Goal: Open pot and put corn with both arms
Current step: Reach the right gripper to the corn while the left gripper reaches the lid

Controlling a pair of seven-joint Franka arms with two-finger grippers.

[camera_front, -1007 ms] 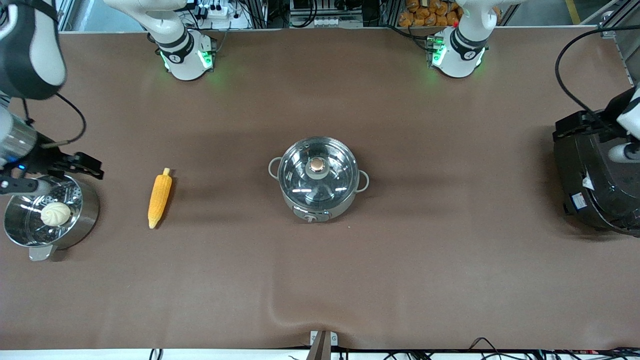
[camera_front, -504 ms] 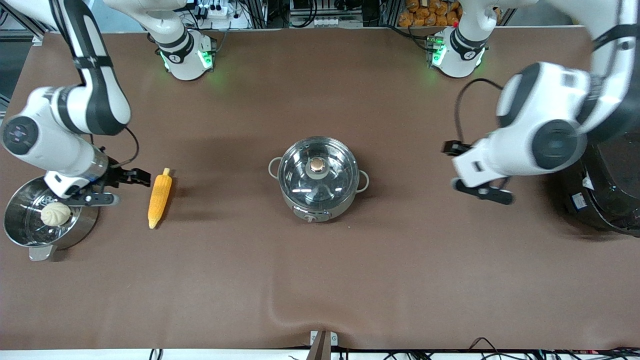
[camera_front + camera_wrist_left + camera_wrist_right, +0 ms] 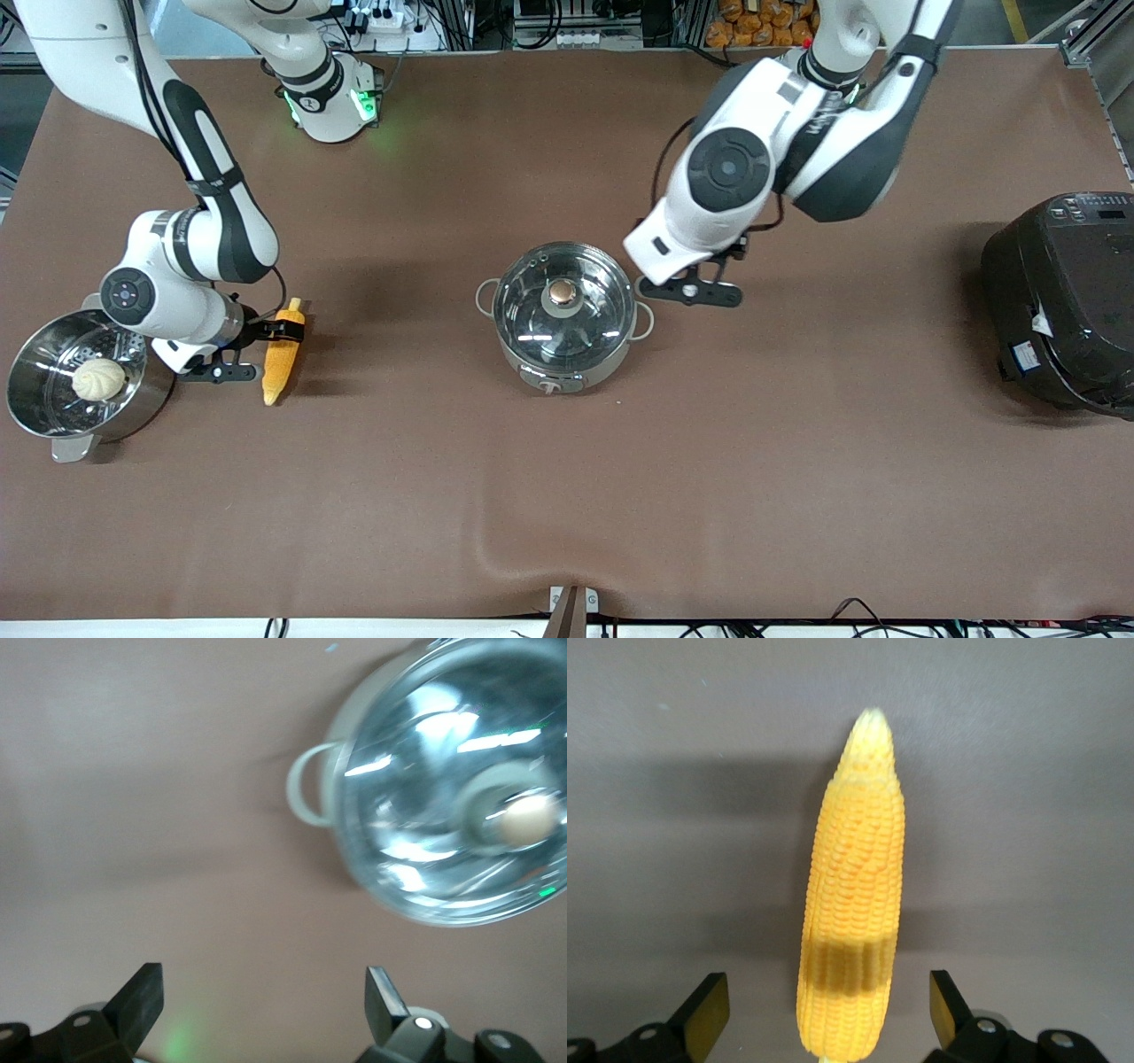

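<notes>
I see that the corn [image 3: 278, 370] is shorter than the steel pot's rim is wide, so the corn will lie fully inside the pot when I lower it in.
The steel pot [image 3: 540, 368] stands mid-table with its glass lid [image 3: 589, 328] on, copper knob [image 3: 561, 291] on top. It also shows in the left wrist view [image 3: 425, 815]. The corn [image 3: 282, 359] lies on the mat toward the right arm's end. My right gripper [image 3: 254, 352] is open and low over the corn; in the right wrist view the corn [image 3: 855, 895] lies between the spread fingers, with a gap on each side. My left gripper [image 3: 693, 291] is open and empty, hovering beside the pot's side handle [image 3: 645, 321], with bare mat under it [image 3: 264, 992].
A steel steamer pot [image 3: 35, 416] with a white bun [image 3: 98, 378] in it stands close beside the right gripper at the table's end. A large black cooker [image 3: 1063, 301] stands at the left arm's end.
The right gripper moved from over the steamer pot to over the corn. The left arm swung from the black cooker to beside the pot. Pot, lid and corn have not moved.
</notes>
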